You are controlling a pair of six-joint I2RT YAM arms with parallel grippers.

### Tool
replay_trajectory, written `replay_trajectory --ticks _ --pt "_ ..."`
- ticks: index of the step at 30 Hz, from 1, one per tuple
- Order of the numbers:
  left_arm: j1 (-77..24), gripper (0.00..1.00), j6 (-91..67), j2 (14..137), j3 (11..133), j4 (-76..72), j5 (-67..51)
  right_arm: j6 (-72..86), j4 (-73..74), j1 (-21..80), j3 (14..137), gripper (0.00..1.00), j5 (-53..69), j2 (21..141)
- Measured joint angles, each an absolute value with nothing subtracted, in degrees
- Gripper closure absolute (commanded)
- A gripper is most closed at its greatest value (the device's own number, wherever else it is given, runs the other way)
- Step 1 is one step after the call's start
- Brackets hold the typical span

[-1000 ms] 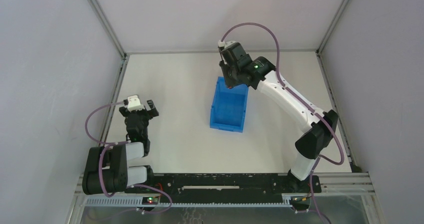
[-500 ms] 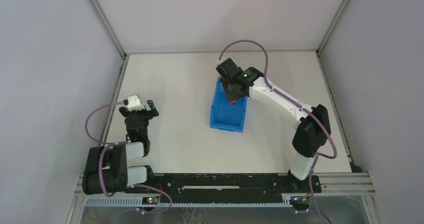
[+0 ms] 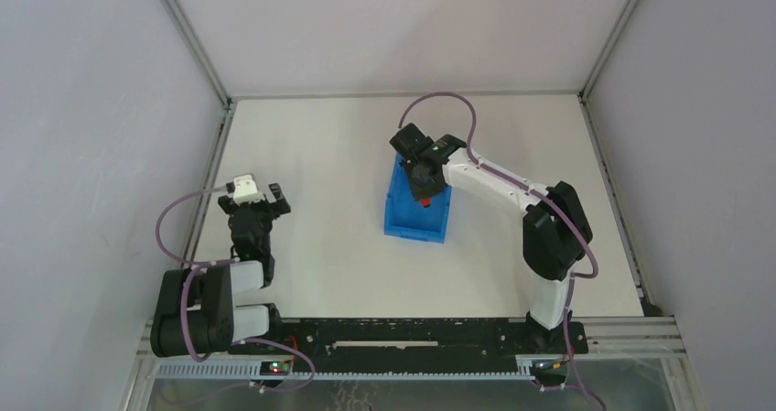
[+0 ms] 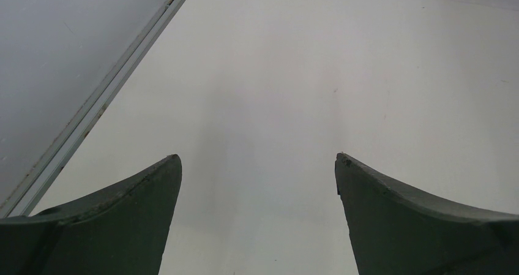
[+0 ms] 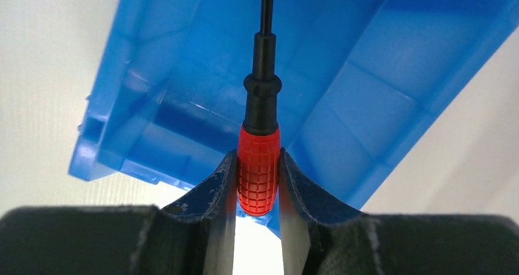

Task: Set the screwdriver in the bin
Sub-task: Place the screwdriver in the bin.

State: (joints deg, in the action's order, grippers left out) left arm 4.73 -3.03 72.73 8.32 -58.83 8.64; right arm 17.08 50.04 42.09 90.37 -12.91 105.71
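The screwdriver's red handle and stem are hanging above the bin's bottom. I should go on lowering my right gripper until the screwdriver's handle is close to the bin's bottom, and then let go.
The bright blue bin stands mid-table. My right gripper hangs over its far half, shut on the screwdriver. In the right wrist view the red handle is pinched between my two fingers and the thin black shaft points forward over the bin's blue floor. The right gripper holds it above the bin's inside. My left gripper rests at the left of the table, open and empty; its view shows both fingers wide apart over bare table.
White table with grey enclosure walls on three sides. A metal frame rail runs along the left edge and another along the right. The arm bases sit on a black rail at the near edge.
My right gripper has moved from beyond the bin's far end toward me and down over the bin, carrying the screwdriver. The left arm has not moved.
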Motion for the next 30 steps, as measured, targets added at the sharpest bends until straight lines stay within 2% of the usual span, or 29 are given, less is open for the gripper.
replay_trajectory --ticks 9,18,23,30 --pt "4.73 0.0 -3.03 72.73 8.32 -58.83 8.64 18.44 48.45 42.13 87.48 0.99 -12.71 107.7" --pt "4.73 0.0 -3.03 72.73 8.32 -58.83 8.67 19.33 46.17 42.57 86.94 0.93 -12.8 110.39" --pt "4.73 0.0 -3.03 72.73 8.32 -58.83 8.64 19.7 45.84 42.57 86.94 0.86 -13.21 112.25" --pt "4.73 0.0 -3.03 72.73 8.32 -58.83 8.64 19.9 45.74 42.57 86.94 0.68 -14.13 112.99"
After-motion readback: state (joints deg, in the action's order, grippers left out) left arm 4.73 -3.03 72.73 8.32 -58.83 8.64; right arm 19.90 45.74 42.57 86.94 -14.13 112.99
